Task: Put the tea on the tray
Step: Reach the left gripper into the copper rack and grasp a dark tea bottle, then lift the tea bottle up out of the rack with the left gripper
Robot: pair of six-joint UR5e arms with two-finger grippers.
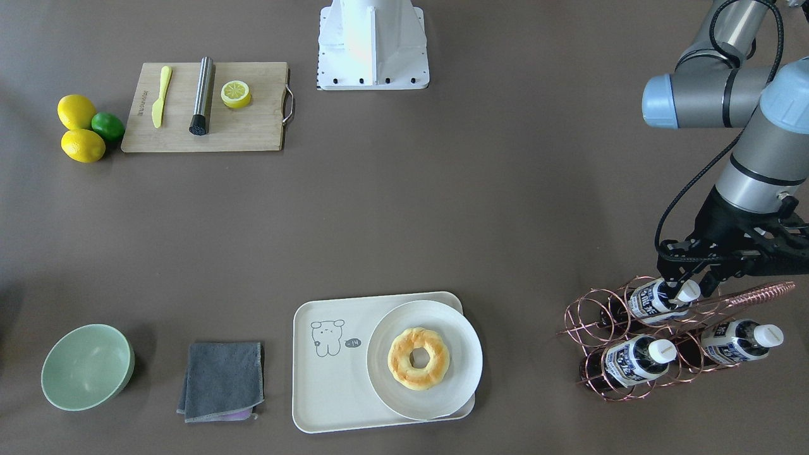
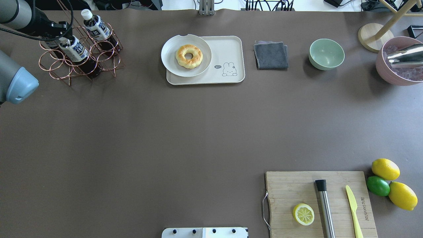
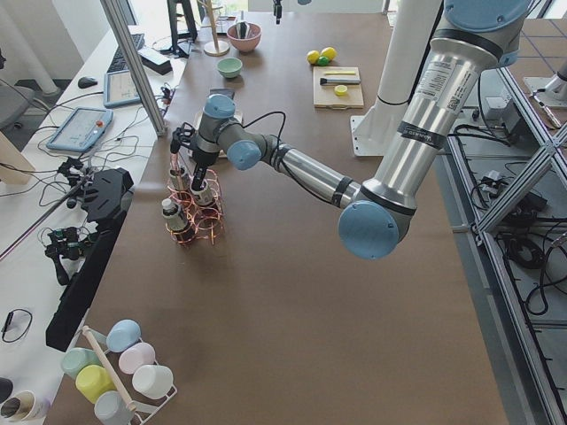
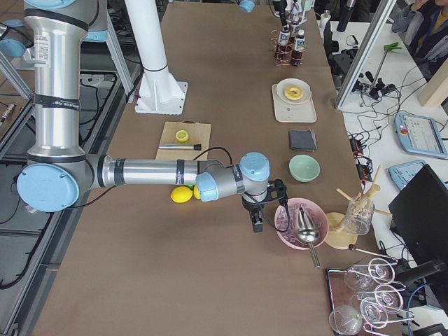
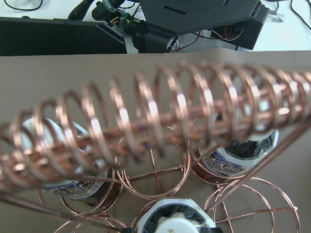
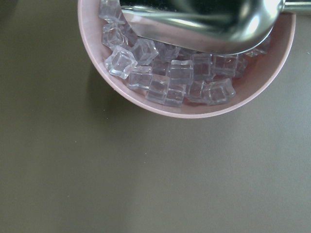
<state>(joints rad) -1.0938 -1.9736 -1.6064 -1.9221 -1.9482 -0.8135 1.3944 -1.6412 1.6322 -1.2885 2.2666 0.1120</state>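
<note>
The top tea (image 1: pixel 656 300) has open wire rings (image 1: pixel 627 304) around it, so it will slip straight out when the robot lifts, and the rack will stay where it is.
Three tea bottles stand upright in a copper wire rack (image 1: pixel 588 322) near the table's edge. The top tea (image 1: pixel 651 300) has its white cap between the fingers of my left gripper (image 1: pixel 690 285), which is closing around it. Two more tea bottles (image 1: pixel 632 360) (image 1: pixel 733 340) stand in the front rings. In the left wrist view the cap (image 5: pixel 175 221) sits at the bottom edge behind the rack's coil handle (image 5: pixel 160 121). The cream tray (image 1: pixel 328 385) with the animal drawing carries a white plate (image 1: pixel 461 379) with a doughnut (image 1: pixel 418 357). My right gripper (image 4: pixel 257 222) hangs wide open beside a pink ice bowl (image 4: pixel 290 234).
A grey cloth (image 1: pixel 221 379) and a green bowl (image 1: pixel 85 366) lie beside the tray. A wooden board (image 1: pixel 246 133) holds a knife, a steel muddler and a lemon half, with lemons and a lime (image 1: pixel 107 125) next to it. A steel scoop (image 6: pixel 204 24) rests in the ice.
</note>
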